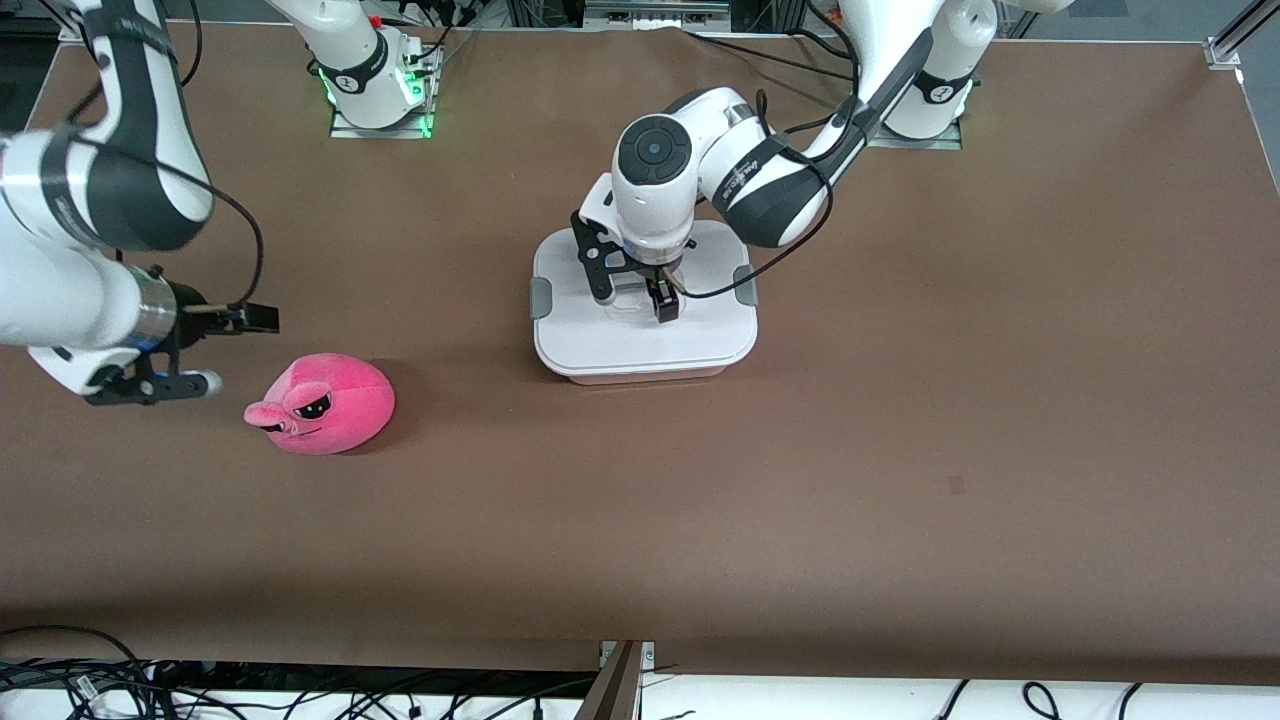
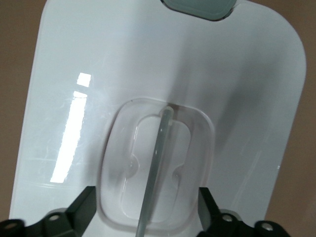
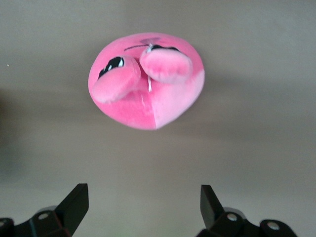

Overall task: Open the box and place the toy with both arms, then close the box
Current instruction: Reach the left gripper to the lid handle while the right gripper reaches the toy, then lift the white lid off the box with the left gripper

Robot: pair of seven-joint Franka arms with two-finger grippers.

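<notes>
The white lid (image 1: 636, 343) will come off in one piece when I lift it by its handle, because the grey side clips (image 1: 541, 299) are attached to the lid and aren't holding it to the box.
The box (image 1: 645, 345) stands mid-table, its white lid shut, with grey side clips (image 1: 540, 297). My left gripper (image 1: 637, 297) is open just over the lid, its fingers either side of the clear recessed handle (image 2: 158, 168). In the left wrist view the lid (image 2: 98, 64) fills the frame, one clip (image 2: 200, 7) shows at its edge, and the left gripper (image 2: 145, 205) spans the handle. The hot-pink toy (image 1: 325, 400) lies on the table toward the right arm's end. My right gripper (image 1: 232, 350) is open and empty beside it; in the right wrist view the toy (image 3: 148, 84) lies ahead of the right gripper (image 3: 143, 202).
The brown table (image 1: 900, 450) stretches wide around both things. The arm bases (image 1: 380, 90) stand along the edge farthest from the front camera, with black cables (image 1: 790, 60) trailing near the left arm's base. A metal post (image 1: 615, 690) stands at the front edge.
</notes>
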